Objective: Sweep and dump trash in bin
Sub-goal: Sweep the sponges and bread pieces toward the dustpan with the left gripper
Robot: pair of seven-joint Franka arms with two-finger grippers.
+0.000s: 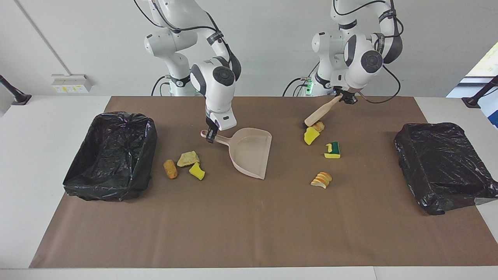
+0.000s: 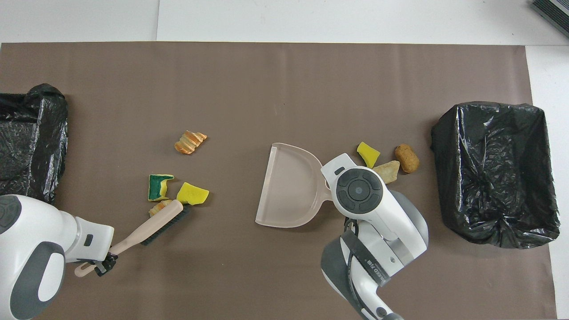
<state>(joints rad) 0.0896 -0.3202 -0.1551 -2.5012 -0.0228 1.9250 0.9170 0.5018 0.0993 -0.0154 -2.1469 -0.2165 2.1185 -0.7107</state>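
I should use my left gripper to swing the brush behind the green-and-yellow sponge piece before I sweep to the dustpan, because the brush slants across the small bread scrap [image 2: 158, 207].
My left gripper [image 1: 345, 98] [image 2: 101, 266] is shut on the handle of a wooden brush [image 1: 320, 112] [image 2: 153, 226]. The bristle end sits low beside a small bread scrap [image 1: 319, 125] [image 2: 160, 206] and a yellow sponge chunk [image 1: 311, 135] [image 2: 192, 194]. A green-and-yellow sponge piece [image 1: 333, 150] and sliced bread [image 1: 321, 180] lie farther out. My right gripper [image 1: 210, 137] is shut on the handle of the pink dustpan [image 1: 251, 151] [image 2: 289, 186], which rests flat; from overhead the arm hides that gripper. Beside the pan lie a brown piece [image 1: 170, 169], a beige lump [image 1: 188, 158] and a yellow chunk [image 1: 197, 171].
A black-lined bin [image 1: 111, 155] [image 2: 493, 173] stands at the right arm's end of the brown mat [image 1: 249, 225]. A second black-lined bin [image 1: 443, 165] [image 2: 29, 142] stands at the left arm's end.
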